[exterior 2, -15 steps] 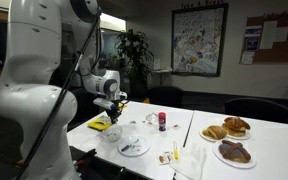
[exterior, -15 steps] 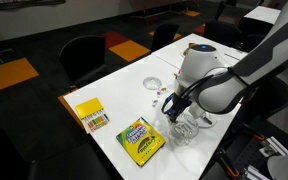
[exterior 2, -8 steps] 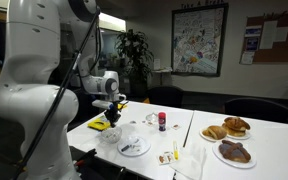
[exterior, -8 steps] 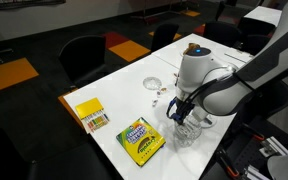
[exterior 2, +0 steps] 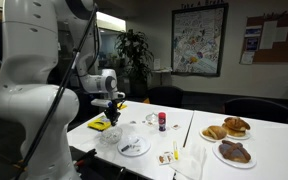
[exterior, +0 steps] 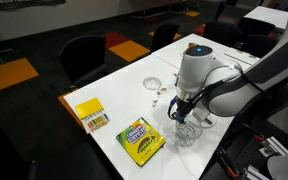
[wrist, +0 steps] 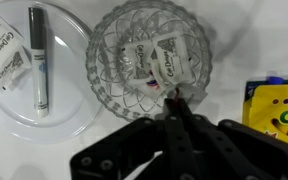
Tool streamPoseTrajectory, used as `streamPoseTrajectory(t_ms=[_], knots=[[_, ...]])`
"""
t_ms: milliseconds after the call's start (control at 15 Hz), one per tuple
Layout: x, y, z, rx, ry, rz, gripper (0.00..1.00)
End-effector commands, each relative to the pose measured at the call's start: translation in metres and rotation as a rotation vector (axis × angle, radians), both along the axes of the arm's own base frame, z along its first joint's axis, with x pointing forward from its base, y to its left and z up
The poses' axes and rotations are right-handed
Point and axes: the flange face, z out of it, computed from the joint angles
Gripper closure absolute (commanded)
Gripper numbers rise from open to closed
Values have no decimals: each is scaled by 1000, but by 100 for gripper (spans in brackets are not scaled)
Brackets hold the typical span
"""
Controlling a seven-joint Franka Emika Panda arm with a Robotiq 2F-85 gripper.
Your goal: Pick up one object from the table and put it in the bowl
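The reddish bit at my fingertips (wrist: 172,94) is above the glass bowl's near rim, so my gripper should continue to move inward and let go of the bit inside the open bowl (wrist: 149,65).
The wide faceted clear glass bowl (wrist: 112,70) fills the middle of the wrist view and holds two white packets (wrist: 170,55). It also shows in both exterior views (exterior: 188,133) (exterior 2: 110,135), near the table's front edge. My gripper (wrist: 173,100) hangs just above the bowl's near rim with its fingers pressed together. A tiny reddish bit shows at the tips; I cannot tell whether it is held. The gripper also shows in both exterior views (exterior: 180,113) (exterior 2: 111,111).
A shallow clear dish (wrist: 69,95) beside the bowl holds a black marker (wrist: 39,60) and two packets (wrist: 4,50). The yellow-green crayon box (exterior: 141,140) (wrist: 279,105) lies on the bowl's other side. A yellow card (exterior: 90,114), another clear dish (exterior: 156,84) and pastry plates (exterior 2: 229,128) share the table.
My gripper has moved a little sideways, from beside the bowl to over it. Its fingers look shut throughout.
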Motion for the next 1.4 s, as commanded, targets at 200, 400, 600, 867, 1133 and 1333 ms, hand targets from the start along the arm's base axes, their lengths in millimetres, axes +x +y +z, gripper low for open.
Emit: streamPoseTrajectory(t_ms=[200,400,600,867,1133,1333], knots=[[-23,-3,18,-9,-6,12,99],[-32,-1,14,3,27,9,99],[-40,-2,8,20,67,-21,99],[-45,-4,5,17,78,-67,99],[-46,-8,0,19,95,-98,99],[-47,-9,0,19,97,-117,64]])
